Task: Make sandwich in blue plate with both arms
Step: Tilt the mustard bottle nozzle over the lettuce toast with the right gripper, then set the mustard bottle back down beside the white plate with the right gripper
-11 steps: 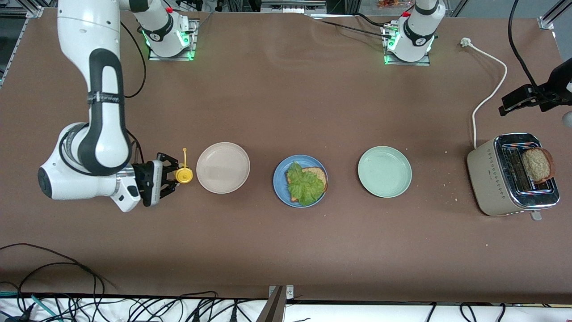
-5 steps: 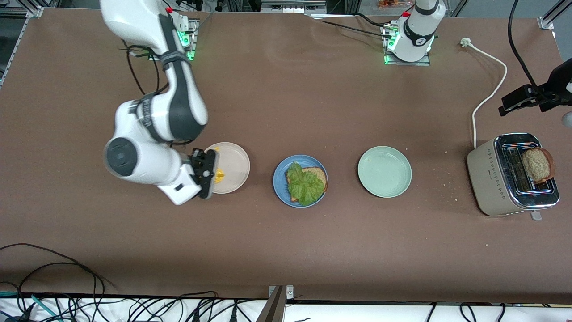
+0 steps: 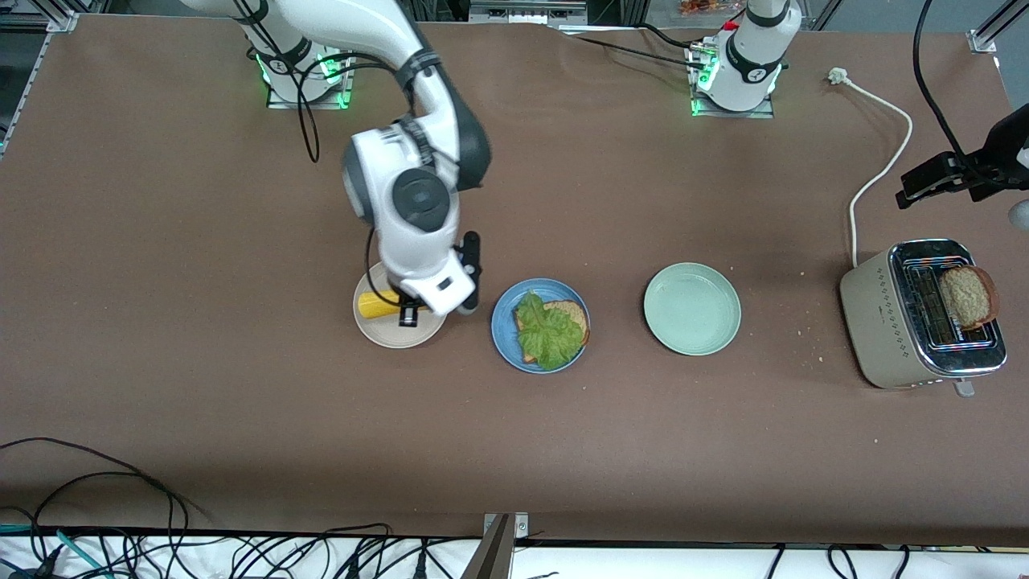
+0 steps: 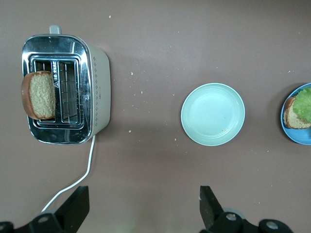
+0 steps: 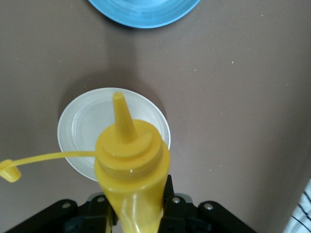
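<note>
My right gripper has the yellow squeeze bottle tipped (image 3: 375, 305) over the beige plate. Next, I turn the bottle upright and set it standing on clear tabletop (image 3: 322, 307) past the plate.
The blue plate (image 3: 505, 338) lies mid-table and holds one brown bread slice (image 3: 572, 315) with a ruffled lettuce leaf (image 3: 548, 330) on top. A second bread slice (image 3: 968, 296) stands in the toaster (image 3: 888, 322). My right gripper (image 3: 407, 310) is shut on a yellow squeeze bottle (image 3: 375, 305) and holds it over the beige plate (image 3: 402, 336), beside the blue plate. In the right wrist view the bottle (image 5: 132, 155) has its cap hanging open; the gripper (image 5: 132, 216) clamps its body, and the blue plate's rim (image 5: 146, 14) shows. My left gripper (image 4: 142, 199) is open and empty, high over the table's right end, behind the toaster (image 4: 99, 92).
A pale green plate (image 3: 691, 309) lies between the blue plate and the toaster, and shows in the left wrist view (image 4: 213, 114). The toaster's white cord (image 3: 880, 169) runs toward the left arm's base. Crumbs lie near the toaster. Cables hang along the table's front edge.
My right arm has swung with the yellow bottle from the table's right-arm end to over the beige plate, close to the blue plate. The left arm has not moved.
</note>
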`<state>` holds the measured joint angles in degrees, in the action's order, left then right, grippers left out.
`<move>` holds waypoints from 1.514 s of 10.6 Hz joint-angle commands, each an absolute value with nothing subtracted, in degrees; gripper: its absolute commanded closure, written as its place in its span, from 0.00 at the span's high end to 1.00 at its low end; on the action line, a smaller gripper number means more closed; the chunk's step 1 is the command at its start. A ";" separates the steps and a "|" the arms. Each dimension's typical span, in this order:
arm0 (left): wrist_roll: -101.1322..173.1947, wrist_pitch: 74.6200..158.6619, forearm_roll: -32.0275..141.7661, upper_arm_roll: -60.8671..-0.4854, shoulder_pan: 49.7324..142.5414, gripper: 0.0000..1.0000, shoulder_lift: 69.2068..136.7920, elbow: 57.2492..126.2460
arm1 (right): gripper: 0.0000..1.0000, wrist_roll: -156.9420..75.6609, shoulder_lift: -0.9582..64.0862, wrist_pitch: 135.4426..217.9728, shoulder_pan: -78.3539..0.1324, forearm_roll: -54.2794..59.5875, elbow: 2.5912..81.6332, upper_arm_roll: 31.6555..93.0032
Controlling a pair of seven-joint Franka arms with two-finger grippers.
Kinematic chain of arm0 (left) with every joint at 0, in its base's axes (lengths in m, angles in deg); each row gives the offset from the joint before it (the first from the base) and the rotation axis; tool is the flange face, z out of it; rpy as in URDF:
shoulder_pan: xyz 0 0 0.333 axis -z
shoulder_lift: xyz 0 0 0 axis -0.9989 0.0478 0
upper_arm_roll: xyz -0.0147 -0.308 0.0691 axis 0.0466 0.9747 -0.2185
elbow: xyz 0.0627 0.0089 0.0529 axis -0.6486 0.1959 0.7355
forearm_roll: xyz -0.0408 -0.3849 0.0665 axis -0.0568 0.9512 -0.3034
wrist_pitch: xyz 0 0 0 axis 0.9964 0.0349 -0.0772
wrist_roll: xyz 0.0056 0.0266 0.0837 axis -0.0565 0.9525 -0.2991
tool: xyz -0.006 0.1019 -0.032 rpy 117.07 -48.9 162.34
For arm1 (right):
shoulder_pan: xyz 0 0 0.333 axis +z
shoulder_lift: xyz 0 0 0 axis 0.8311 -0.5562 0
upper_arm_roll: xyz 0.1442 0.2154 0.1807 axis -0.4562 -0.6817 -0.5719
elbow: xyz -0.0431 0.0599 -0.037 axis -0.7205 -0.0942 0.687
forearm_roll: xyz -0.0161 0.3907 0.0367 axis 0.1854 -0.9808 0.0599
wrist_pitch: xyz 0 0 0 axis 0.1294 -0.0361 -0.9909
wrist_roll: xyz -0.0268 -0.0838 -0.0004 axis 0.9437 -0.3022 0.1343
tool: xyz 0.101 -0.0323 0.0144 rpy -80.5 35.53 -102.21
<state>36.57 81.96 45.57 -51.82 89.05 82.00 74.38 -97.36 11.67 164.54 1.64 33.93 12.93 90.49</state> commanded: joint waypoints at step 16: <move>36.94 81.48 45.79 -51.55 88.84 1.00 81.86 73.95 | 0.35 -113.26 11.26 160.78 -10.22 14.47 12.79 92.04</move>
